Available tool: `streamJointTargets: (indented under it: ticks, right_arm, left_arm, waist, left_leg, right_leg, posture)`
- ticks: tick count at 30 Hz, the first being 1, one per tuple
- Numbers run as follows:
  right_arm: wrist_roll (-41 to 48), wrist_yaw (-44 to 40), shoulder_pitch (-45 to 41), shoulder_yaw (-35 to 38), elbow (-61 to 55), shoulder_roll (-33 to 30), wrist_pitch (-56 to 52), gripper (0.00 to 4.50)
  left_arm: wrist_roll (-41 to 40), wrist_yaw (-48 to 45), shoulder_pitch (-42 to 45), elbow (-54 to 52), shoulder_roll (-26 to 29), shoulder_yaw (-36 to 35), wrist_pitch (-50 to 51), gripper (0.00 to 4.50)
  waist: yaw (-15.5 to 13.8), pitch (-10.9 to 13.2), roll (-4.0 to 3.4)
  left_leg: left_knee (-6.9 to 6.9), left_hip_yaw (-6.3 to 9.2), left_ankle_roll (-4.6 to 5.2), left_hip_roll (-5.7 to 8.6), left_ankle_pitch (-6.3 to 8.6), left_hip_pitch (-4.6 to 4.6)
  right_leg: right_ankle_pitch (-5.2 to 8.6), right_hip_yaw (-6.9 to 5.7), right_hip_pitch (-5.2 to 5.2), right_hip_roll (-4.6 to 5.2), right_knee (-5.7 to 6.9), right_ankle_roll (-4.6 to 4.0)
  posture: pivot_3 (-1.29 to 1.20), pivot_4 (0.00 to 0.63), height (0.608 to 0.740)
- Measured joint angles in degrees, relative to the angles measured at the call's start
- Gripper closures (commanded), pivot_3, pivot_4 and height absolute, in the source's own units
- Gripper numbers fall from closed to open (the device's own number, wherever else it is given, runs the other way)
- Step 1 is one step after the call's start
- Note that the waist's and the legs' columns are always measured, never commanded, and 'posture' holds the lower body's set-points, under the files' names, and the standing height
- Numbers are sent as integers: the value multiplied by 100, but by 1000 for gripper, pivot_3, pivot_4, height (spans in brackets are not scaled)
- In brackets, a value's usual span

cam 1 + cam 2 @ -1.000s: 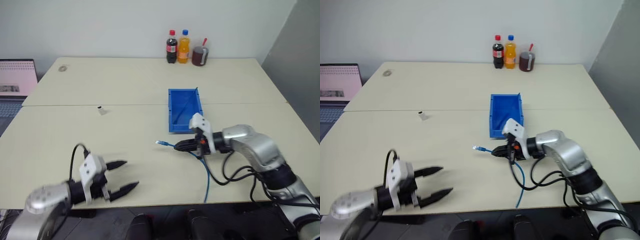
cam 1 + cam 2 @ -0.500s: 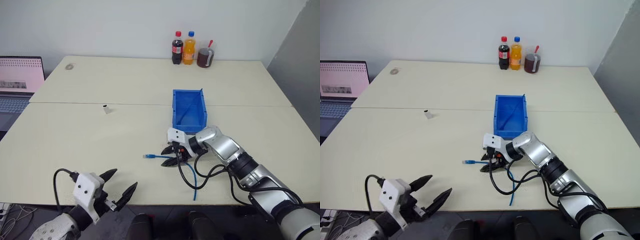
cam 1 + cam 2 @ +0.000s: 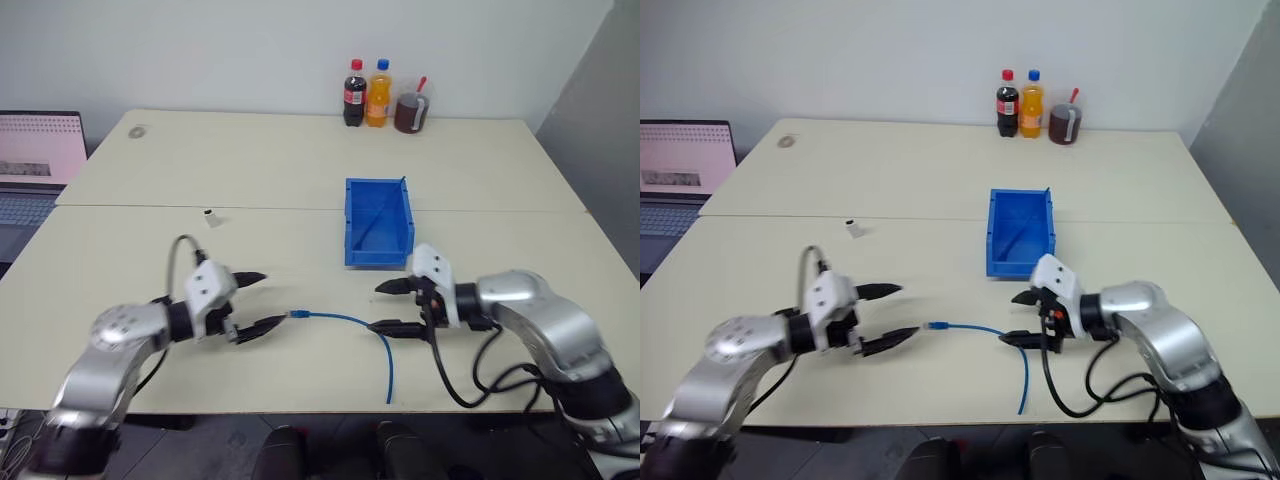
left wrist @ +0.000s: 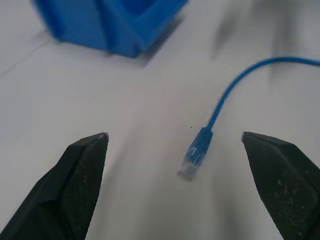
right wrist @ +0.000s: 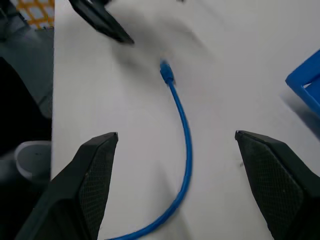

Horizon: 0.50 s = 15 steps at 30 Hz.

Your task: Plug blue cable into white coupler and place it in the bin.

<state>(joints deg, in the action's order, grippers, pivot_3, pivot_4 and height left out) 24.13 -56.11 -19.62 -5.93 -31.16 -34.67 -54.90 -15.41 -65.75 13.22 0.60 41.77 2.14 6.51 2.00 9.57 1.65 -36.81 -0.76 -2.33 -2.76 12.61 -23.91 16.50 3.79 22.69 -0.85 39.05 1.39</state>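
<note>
The blue cable rests in a smooth arc (image 3: 383,342), so its tail (image 3: 390,393) will stick out in a curve rather than hang down when I raise the plug.
The blue cable (image 3: 345,319) lies loose on the table, and its clear plug (image 4: 192,163) points toward my left gripper. My left gripper (image 3: 274,298) is open, its fingertips just short of the plug on either side. At the cable's bend my right gripper (image 3: 375,308) also stands open, holding nothing. The cable (image 5: 183,145) runs on the table between its fingers. Behind the right gripper sits the blue bin (image 3: 378,222). The small white coupler (image 3: 209,216) stands alone on the table, beyond the left gripper.
Two drink bottles (image 3: 366,93) and a dark cup (image 3: 404,112) stand at the table's back edge. A laptop (image 3: 40,150) sits off the table's left side. The cable's tail reaches the front edge (image 3: 388,398). A seam crosses the tabletop behind the coupler.
My right gripper has opened, let go of the cable and drawn back to the right. My left gripper has come forward from the front edge up to the plug. The camera shifted too.
</note>
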Motion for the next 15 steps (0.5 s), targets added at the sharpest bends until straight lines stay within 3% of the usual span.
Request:
streamJointTargets:
  ticks: [4, 11, 15]
  right_arm:
    - [444, 519, 476, 600, -765, -11, -580, 519]
    - [659, 1384, 1011, 1042, -1242, -24, -976, 519]
    - [877, 1638, 1044, 1173, -1369, -23, -1074, 409]
  left_arm:
    - [485, -883, 737, 1533, -79, 688, -1265, 0]
    - [805, -1772, 2141, 3827, -411, 1055, -2730, 0]
    - [890, -1996, 2470, 4428, -622, 1104, -3111, 793]
  waist:
    - [2, 0, 0]
    - [-23, -2, 3]
    - [-22, -11, 1]
  left_leg:
    - [1, -4, 0, -3, 0, -1]
    - [-16, -9, 2, 5, -2, 2]
    - [-16, -7, 2, 6, -2, 8]
  right_leg:
    - [3, -9, 0, -6, 4, -4]
    - [11, -7, -14, 0, 3, 29]
    - [11, -7, -27, 3, -2, 33]
  posture:
    - [0, 150, 740]
    - [0, 150, 740]
    - [0, 150, 740]
